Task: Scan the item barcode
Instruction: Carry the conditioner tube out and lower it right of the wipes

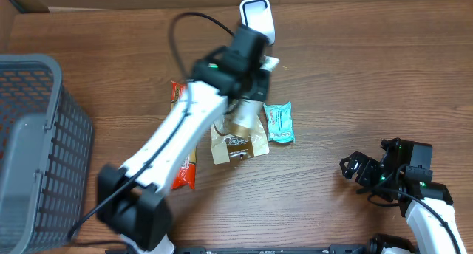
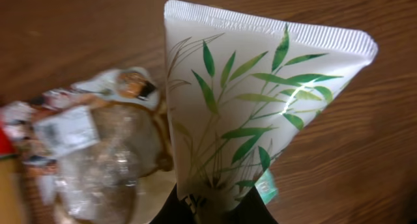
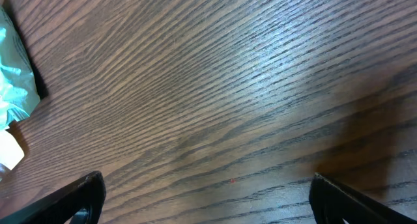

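My left gripper is carrying the white tube to the wood [image 1: 308, 136] past the teal packet [image 1: 280, 122], and that spot is free for the tube. It should keep carrying the tube there until the tube lies flat, then let go.
My left gripper [image 2: 215, 214] is shut on the middle of a white tube [image 2: 247, 100] printed with green bamboo leaves, its crimped end at the top of the left wrist view. From overhead, the left gripper [image 1: 257, 75] hangs just in front of a white barcode scanner [image 1: 256, 18] at the table's far edge, and both ends of the tube [image 1: 270, 63] show past the gripper. No barcode shows on the tube's visible face. My right gripper [image 1: 358, 169] rests low at the near right, open, its fingers [image 3: 85, 198] wide apart over bare wood.
Under the left arm lie a brown-and-clear snack bag [image 1: 238, 139], a red packet [image 1: 181, 136] and a teal packet [image 1: 279, 122]. A grey mesh basket [image 1: 37, 136] stands at the left edge. The teal packet [image 3: 13, 81] also shows left in the right wrist view.
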